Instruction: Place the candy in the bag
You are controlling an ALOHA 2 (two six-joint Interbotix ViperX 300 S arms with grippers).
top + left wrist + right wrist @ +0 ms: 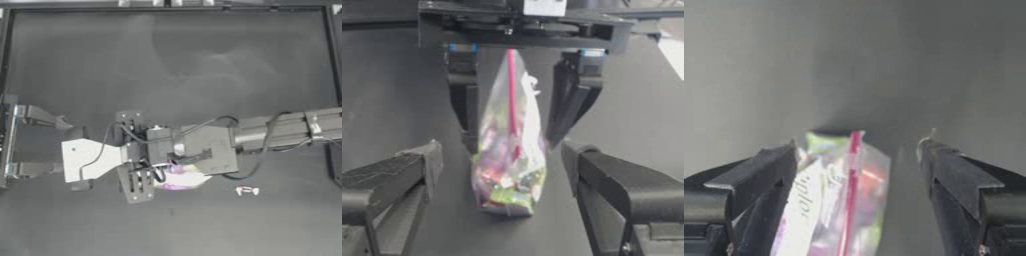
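The bag's opening needs to be unsealed before the candy can go in, because the pink strip still runs in a single thin line along the bag's top.
The bag is a clear pouch with a pink strip and pastel contents. It sits between the fingers of my right gripper, touching one finger and with a gap to the other; that gripper is open. My left gripper faces it from the opposite side, its jaws spread wide on either side of the bag and not touching it. In the top view, the left gripper is at the table's left edge and the right gripper reaches toward it, with the bag showing just below the right arm. The candy, small and white with red marks, lies on the table to the bag's right.
The dark table stretches wide behind the arms. A cable loops off the right arm above the candy. A raised frame borders the table's far edge.
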